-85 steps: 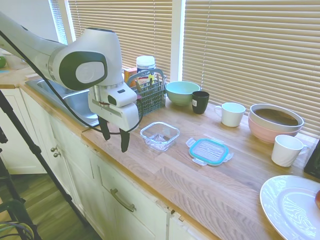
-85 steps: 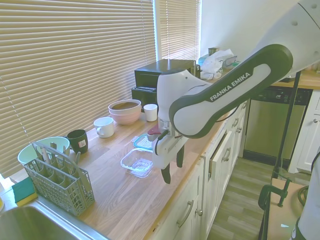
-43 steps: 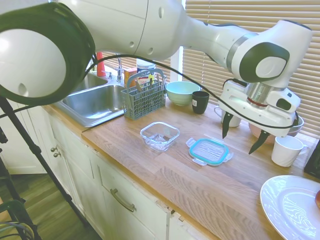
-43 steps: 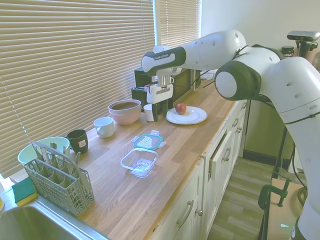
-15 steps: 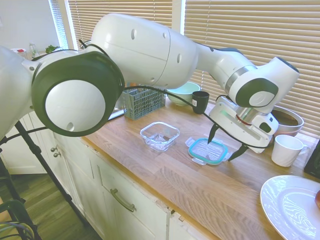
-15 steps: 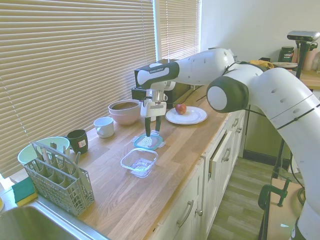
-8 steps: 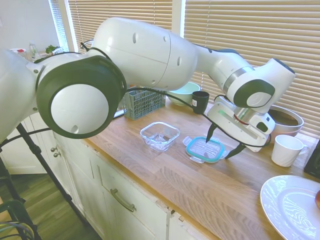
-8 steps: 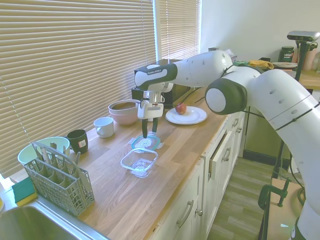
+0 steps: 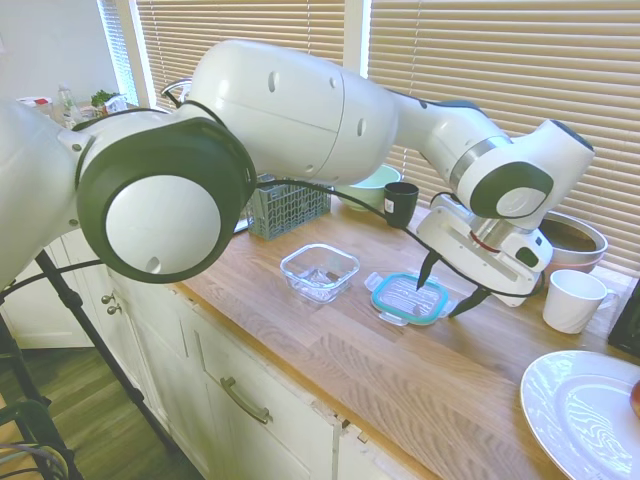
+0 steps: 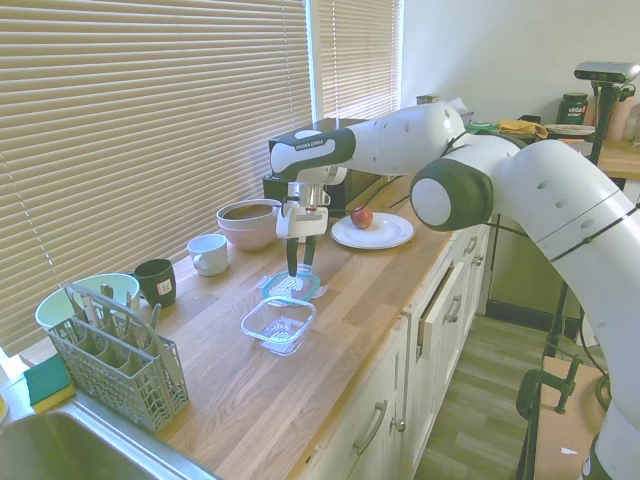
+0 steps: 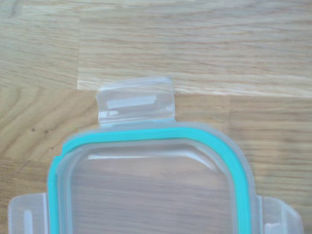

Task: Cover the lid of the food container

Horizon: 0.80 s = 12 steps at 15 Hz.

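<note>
My gripper will make the lid [image 9: 409, 298] tip up and hang stiffly when I lift it, because my fingers straddle just one edge [image 9: 443, 296] while the lid's body reaches toward the container.
The lid [image 9: 405, 298], clear with a teal rim, lies on the wooden counter just right of the food container [image 9: 320, 270], a shallow, clear, empty square dish. My gripper [image 9: 438, 301] is open and low over the lid's right side, one dark finger on either side of that edge. The second exterior view has the gripper [image 10: 297, 270] pointing down onto the lid [image 10: 290, 286], and the container [image 10: 278, 324] sits nearer the camera. From the wrist, the lid [image 11: 151, 185] and three clear snap tabs [image 11: 136, 105] show close up against the wood.
A black cup [image 9: 400, 203], a mint bowl [image 9: 365, 182] and a grey utensil basket [image 9: 290, 205] stand behind the container. A white mug [image 9: 575, 300] and a pink bowl [image 9: 570, 240] are right of the gripper. A white plate [image 9: 585, 415] lies at the front right.
The gripper swung from the counter's left end to the right, then came down over the lid. In the last second the lid slid slightly toward the container.
</note>
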Available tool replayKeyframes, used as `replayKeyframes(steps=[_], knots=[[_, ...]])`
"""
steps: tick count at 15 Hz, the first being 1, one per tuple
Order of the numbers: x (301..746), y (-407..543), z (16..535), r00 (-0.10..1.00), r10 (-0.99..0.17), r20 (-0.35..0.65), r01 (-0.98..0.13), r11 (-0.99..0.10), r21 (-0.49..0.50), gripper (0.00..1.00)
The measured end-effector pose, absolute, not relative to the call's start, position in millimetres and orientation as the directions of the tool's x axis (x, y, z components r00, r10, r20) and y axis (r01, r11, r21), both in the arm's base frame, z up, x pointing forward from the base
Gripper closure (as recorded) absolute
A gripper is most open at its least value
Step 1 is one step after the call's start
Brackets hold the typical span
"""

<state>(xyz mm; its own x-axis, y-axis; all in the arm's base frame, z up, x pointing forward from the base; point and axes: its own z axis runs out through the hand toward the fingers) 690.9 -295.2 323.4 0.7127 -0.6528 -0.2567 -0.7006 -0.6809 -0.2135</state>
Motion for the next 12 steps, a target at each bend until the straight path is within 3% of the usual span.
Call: replayKeyframes(steps=[12], knots=[[689.4,-298.3,315.9,0.706,-0.656,-0.267,-0.707,-0.674,-0.211,1.00]])
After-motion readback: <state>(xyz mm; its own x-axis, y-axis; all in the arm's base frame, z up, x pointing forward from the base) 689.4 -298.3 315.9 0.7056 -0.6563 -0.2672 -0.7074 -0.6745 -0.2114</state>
